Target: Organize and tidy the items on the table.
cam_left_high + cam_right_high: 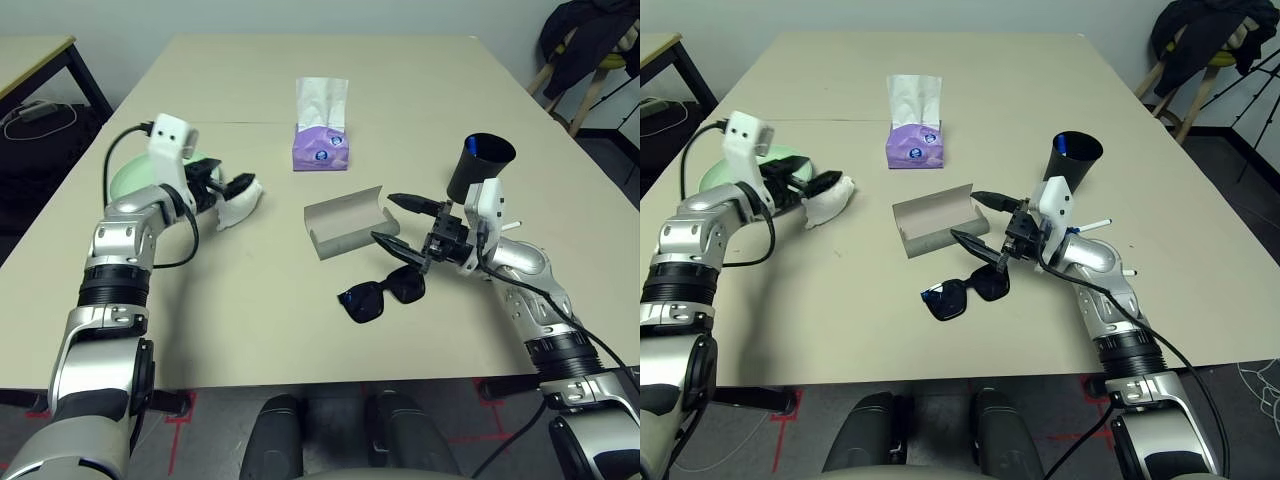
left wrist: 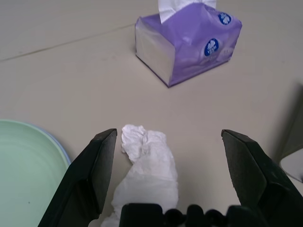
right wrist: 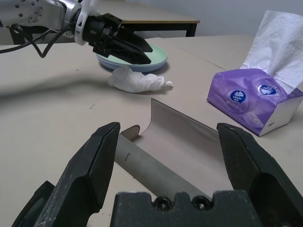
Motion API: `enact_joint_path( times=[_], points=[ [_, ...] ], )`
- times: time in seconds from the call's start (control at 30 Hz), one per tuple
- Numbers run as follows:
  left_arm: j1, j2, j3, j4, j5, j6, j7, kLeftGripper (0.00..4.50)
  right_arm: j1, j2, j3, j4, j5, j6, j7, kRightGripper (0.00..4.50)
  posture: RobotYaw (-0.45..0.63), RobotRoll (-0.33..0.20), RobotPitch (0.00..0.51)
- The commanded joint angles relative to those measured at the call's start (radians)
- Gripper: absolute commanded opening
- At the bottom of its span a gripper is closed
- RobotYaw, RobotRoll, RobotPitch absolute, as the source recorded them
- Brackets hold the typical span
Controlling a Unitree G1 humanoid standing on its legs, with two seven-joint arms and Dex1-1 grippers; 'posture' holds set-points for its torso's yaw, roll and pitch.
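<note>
My left gripper should keep going down, as the gap (image 2: 91,131) between plates and crumpled tissue fits one of its fingers, until both fingers are beside the tissue (image 2: 150,177), then close.
A crumpled white tissue (image 1: 240,205) lies on the table (image 1: 250,300) beside the stacked pale green and pale blue plates (image 1: 128,180). My left gripper (image 1: 228,188) is open just over the tissue, one finger on each side of it (image 2: 147,165). The grey glasses case (image 1: 345,222) lies open at the middle. The black sunglasses (image 1: 380,293) lie folded in front of it. My right gripper (image 1: 400,225) is open and empty, hovering at the right end of the case. The black cup (image 1: 480,165) stands behind my right wrist, with a white pen (image 1: 1095,225) beside that arm.
A purple tissue box (image 1: 320,145) with a white sheet sticking up stands behind the case. A dark-legged side table (image 1: 30,65) is at the far left. A chair with dark clothing (image 1: 590,50) stands at the far right.
</note>
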Motion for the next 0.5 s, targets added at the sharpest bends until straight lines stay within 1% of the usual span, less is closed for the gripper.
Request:
enact_joint_path(
  times=[0.03, 0.17, 0.23, 0.33, 0.4, 0.5],
  points=[
    [-0.01, 0.006, -0.024, 0.047, 0.038, 0.021, -0.008, 4.46, 0.01, -0.004, -0.011, -0.02, -0.002, -0.001, -0.01, 4.5, 0.1, 0.0, 0.078],
    [-0.009, 0.024, -0.045, 0.082, 0.063, 0.026, -0.039, 4.46, 0.018, -0.015, -0.018, -0.018, -0.002, -0.008, -0.007, 4.5, 0.1, 0.0, 0.079],
    [-0.012, 0.037, -0.072, 0.118, 0.099, -0.001, -0.055, 4.46, 0.01, -0.019, -0.022, -0.016, 0.0, -0.01, -0.008, 4.5, 0.09, 0.0, 0.095],
    [-0.026, 0.038, -0.09, 0.176, 0.134, -0.028, -0.055, 4.46, 0.003, -0.018, -0.023, -0.012, -0.002, -0.018, -0.013, 4.5, 0.08, 0.0, 0.092],
    [-0.037, 0.029, -0.083, 0.207, 0.136, -0.031, -0.056, 4.46, 0.002, -0.013, -0.023, -0.01, -0.003, -0.022, -0.018, 4.5, 0.09, 0.0, 0.092],
    [-0.046, 0.022, -0.078, 0.227, 0.135, -0.036, -0.074, 3.85, 0.005, -0.007, -0.023, -0.011, -0.003, -0.03, -0.025, 4.5, 0.08, 0.0, 0.089]
  ],
)
